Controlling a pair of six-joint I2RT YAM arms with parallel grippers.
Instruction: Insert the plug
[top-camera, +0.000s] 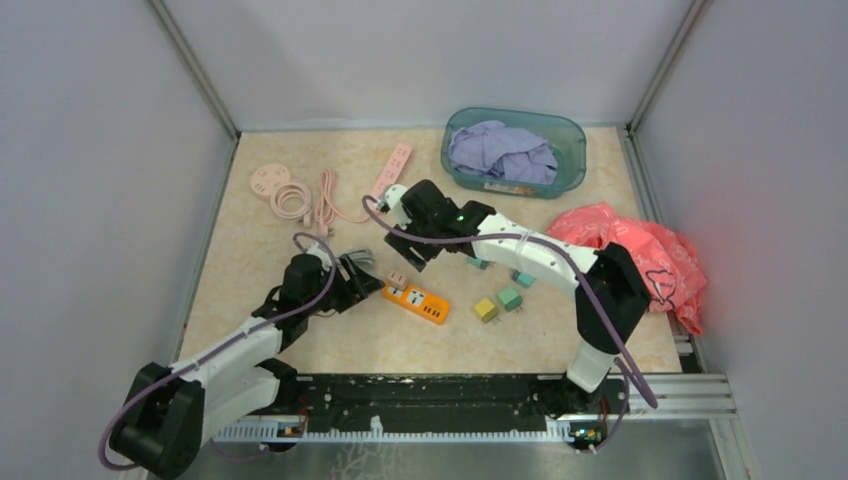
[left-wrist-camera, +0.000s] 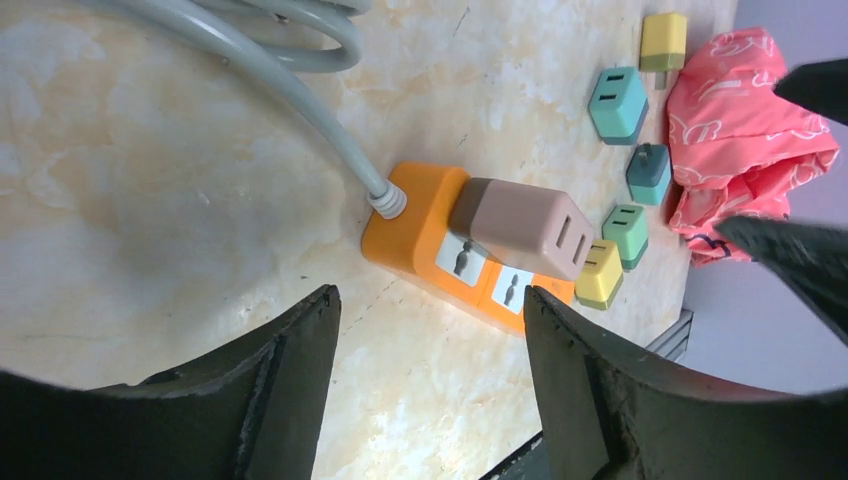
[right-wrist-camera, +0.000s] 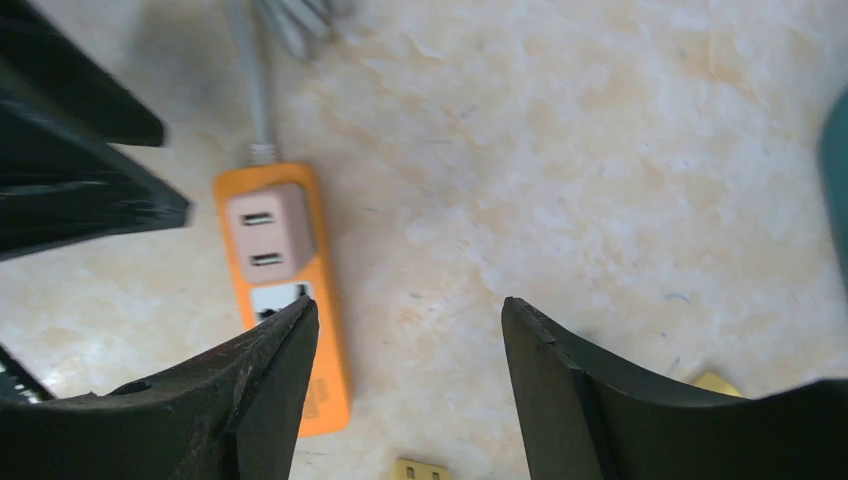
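Note:
My left gripper is on the other side of the orange power strip (top-camera: 417, 301) from the teal plug (top-camera: 478, 263), so my right gripper should pick up the teal plug and hand it to my left gripper.
An orange power strip (top-camera: 425, 303) lies mid-table with a pinkish-beige plug (top-camera: 397, 280) seated in its socket nearest the grey cord. The strip (left-wrist-camera: 420, 235) and plug (left-wrist-camera: 525, 228) show in the left wrist view, and in the right wrist view as strip (right-wrist-camera: 320, 340) and plug (right-wrist-camera: 268, 232). My left gripper (top-camera: 372, 283) is open and empty, just left of the strip's cord end. My right gripper (top-camera: 405, 245) is open and empty, hovering above and behind the strip.
Loose plugs lie right of the strip: yellow (top-camera: 486, 309), green (top-camera: 510, 298), teal (top-camera: 524, 279). A teal bin (top-camera: 514, 150) with purple cloth stands at the back. A pink bag (top-camera: 640, 255) lies right. A pink strip (top-camera: 392, 170) and coiled pink cord (top-camera: 291, 199) lie back left.

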